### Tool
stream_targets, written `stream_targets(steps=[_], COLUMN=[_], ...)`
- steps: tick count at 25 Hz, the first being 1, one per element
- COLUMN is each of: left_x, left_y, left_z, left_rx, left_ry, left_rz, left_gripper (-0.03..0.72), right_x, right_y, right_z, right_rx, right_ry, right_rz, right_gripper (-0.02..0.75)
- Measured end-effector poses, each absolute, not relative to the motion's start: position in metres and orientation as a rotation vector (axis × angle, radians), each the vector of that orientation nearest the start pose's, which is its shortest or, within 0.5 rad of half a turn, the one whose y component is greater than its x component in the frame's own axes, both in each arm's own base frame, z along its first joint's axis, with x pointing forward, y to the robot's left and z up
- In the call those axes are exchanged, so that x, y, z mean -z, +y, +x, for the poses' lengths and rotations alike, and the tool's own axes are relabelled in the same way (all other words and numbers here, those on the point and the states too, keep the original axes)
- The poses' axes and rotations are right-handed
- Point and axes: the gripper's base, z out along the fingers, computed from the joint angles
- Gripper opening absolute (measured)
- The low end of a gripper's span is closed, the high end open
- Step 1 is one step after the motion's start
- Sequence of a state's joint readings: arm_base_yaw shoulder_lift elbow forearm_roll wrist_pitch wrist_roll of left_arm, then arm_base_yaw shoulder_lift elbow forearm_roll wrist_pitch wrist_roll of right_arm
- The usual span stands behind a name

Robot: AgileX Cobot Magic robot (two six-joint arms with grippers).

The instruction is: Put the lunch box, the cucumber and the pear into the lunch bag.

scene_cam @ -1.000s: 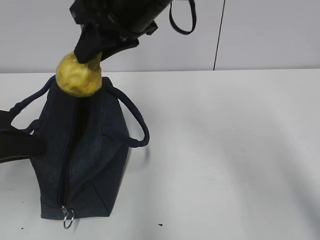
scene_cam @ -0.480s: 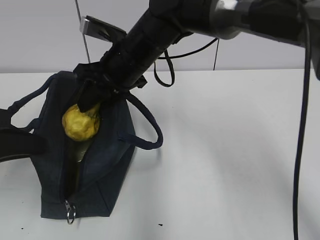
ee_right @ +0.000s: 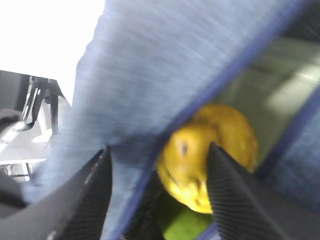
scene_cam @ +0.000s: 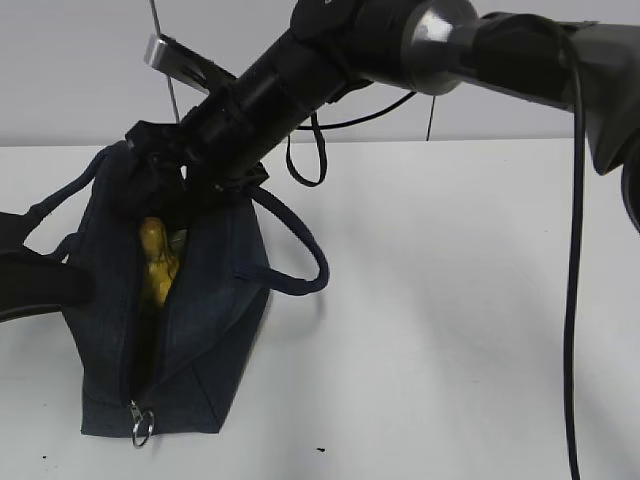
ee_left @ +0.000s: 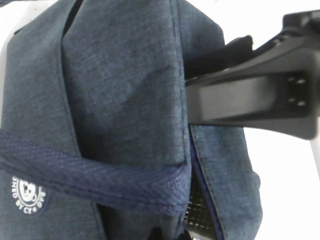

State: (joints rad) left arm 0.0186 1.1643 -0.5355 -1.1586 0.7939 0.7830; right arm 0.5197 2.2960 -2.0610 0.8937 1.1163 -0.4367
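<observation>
The whole lunch bag (scene_cam: 205, 335) will slide along upright and keep the pear (scene_cam: 158, 260) inside when I pull the lunch bag's rim, because the pear sits deep between the lunch bag's standing sides.
The navy lunch bag (scene_cam: 205, 330) stands open at the left of the white table. The yellow-brown pear (scene_cam: 158, 262) sits inside its opening. My right gripper (scene_cam: 170, 190) reaches down into the bag's mouth. In the right wrist view it (ee_right: 159, 149) is open, with the pear (ee_right: 222, 135) loose beyond the right finger and the bag's rim between the fingers. Something green (ee_right: 182, 227) lies under the pear; a pale green surface (ee_right: 265, 85) shows behind. My left gripper (scene_cam: 40, 285) is at the bag's left side; in its view, my right gripper's pad is at the bag's rim (ee_left: 115, 90).
The bag's right loop handle (scene_cam: 300, 250) hangs out over the table. The metal ring pull (scene_cam: 140, 432) lies at the bag's near end. A black cable (scene_cam: 575, 300) hangs from the right arm. The right arm's body (ee_left: 250, 95) crosses close above the bag.
The right gripper came down with the pear from above the bag into its mouth, then opened; the pear now sits deeper inside. The left gripper has stayed in place.
</observation>
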Motion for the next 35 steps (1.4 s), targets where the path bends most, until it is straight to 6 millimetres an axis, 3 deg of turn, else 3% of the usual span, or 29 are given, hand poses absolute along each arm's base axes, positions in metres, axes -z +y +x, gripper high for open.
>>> stream_targets(steps=[6,14,21,30,35], left_x=[-0.232,-0.232,-0.232,-0.232,-0.232], left_y=[-0.056,-0.056,-0.056,-0.056,-0.056], left_z=[0.192,0.192,0.192,0.192,0.192], left_rx=[0.976,0.976,0.975,0.975,0.974], left_ry=[2.428,2.428,2.428,2.427,2.427], left_rz=[-0.003,-0.003,-0.003,-0.005,-0.005], left_gripper=[-0.014,-0.014,-0.014,-0.014,-0.014], right_x=[-0.272,-0.302,-0.298,-0.26,-0.252], right_y=[0.303,0.285,0.282,0.279,0.278], right_z=[0.403,0.415,0.416,0.413,0.413], right_rx=[-1.172,-0.824,-0.792,-0.74,-0.733], right_ry=[2.422,2.497,2.576,2.724,2.753], right_rz=[-0.944,-0.828,-0.721,-0.701,-0.694], right_gripper=[0.484,0.484,0.484,0.484,0.482])
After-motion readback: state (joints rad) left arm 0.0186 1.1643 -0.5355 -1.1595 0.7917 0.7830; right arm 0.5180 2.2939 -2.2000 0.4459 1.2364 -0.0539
